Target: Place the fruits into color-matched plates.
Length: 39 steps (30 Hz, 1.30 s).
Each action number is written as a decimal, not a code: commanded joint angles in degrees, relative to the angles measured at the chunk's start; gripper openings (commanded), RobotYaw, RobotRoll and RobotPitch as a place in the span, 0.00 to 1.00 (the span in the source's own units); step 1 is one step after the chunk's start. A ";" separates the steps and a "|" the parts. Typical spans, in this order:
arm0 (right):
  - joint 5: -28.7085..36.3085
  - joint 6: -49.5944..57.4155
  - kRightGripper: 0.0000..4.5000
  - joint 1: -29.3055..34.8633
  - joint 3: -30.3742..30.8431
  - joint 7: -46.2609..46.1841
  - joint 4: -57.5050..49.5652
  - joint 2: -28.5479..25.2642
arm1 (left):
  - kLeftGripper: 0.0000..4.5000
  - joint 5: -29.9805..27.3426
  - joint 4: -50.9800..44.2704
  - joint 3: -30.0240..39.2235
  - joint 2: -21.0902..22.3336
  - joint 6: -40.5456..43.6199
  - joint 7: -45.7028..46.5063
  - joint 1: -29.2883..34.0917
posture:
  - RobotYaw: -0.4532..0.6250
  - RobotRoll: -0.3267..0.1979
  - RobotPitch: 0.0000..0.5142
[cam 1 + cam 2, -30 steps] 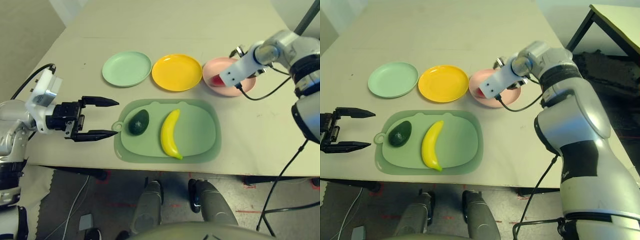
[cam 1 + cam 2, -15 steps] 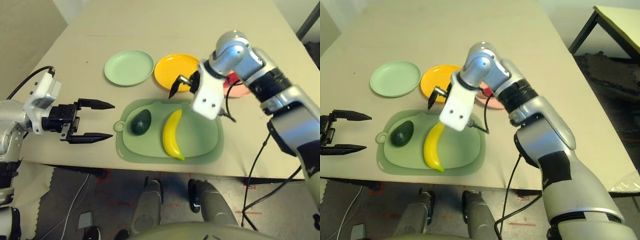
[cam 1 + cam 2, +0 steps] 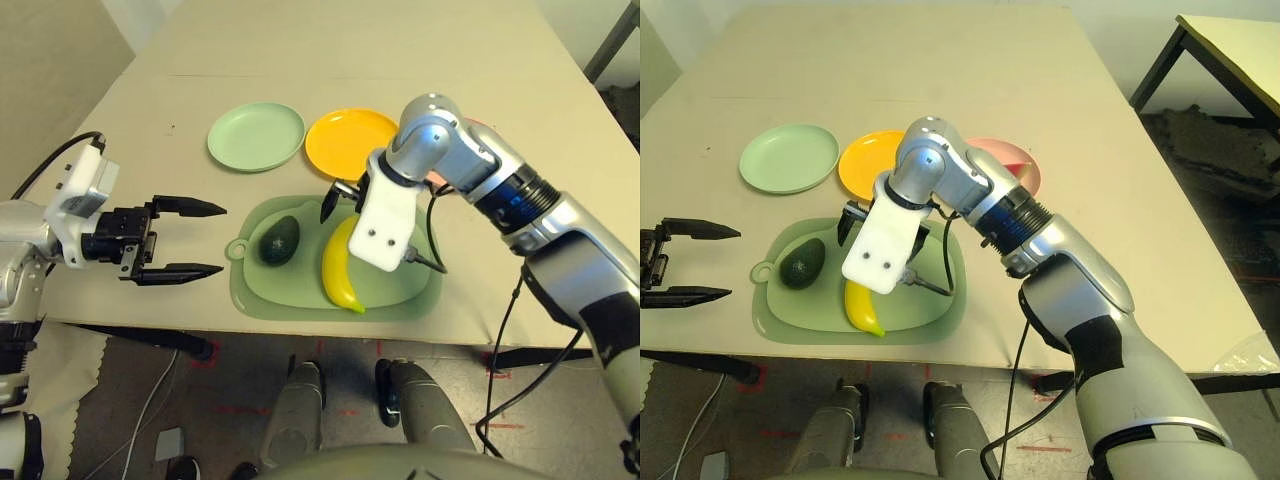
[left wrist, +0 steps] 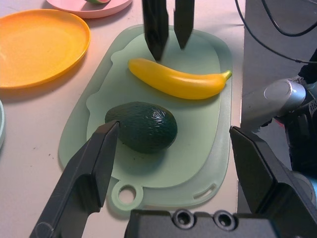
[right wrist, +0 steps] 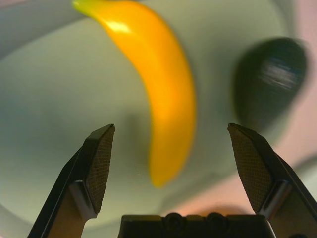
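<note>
The open fingers of my right gripper are lined up across the banana's far end [image 5: 168,166], so I should keep lowering them until they are beside the banana's body [image 5: 173,119], then close them.
The dark green avocado [image 3: 279,241] and the yellow banana [image 3: 340,276] lie side by side on the green mat [image 3: 300,296]. My right gripper [image 3: 338,203] hangs open just above the banana's far end, fingers [image 4: 156,29] pointing down; in the right wrist view the banana [image 5: 163,84] sits between the spread fingers. Left of the mat, my left gripper [image 3: 222,239] stays open, aimed at the avocado [image 4: 143,126] and apart from it. The mint green plate [image 3: 255,136] and yellow plate [image 3: 345,140] hold nothing. The watermelon wedge [image 3: 1011,169] rests on the pink plate [image 3: 1032,181].
The three plates stand in a row behind the mat. My right forearm [image 3: 470,170] reaches across above the pink plate. A black cable [image 3: 425,255] hangs from the right wrist over the mat. Bare tabletop [image 3: 330,50] stretches beyond the plates.
My right arm has swung from the pink plate, leaving the watermelon wedge there, to above the banana on the mat. The left gripper has stayed put.
</note>
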 commanded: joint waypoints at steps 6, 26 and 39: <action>-3.90 -0.19 0.99 1.96 2.47 -1.23 0.81 2.11 | 1.00 -0.15 1.04 -1.09 1.16 -0.93 -0.43 0.24 | 0.47 0.62 0.44; -8.75 -2.62 0.51 1.83 3.73 -2.68 7.47 4.01 | 1.00 -0.40 0.83 -2.03 1.77 -1.68 -0.43 1.41 | 0.47 0.62 0.45; -4.72 -2.90 0.36 -7.27 -3.20 -3.51 16.67 -0.08 | 1.00 0.13 1.90 -2.55 1.24 -2.73 -0.43 0.93 | 0.47 0.62 0.44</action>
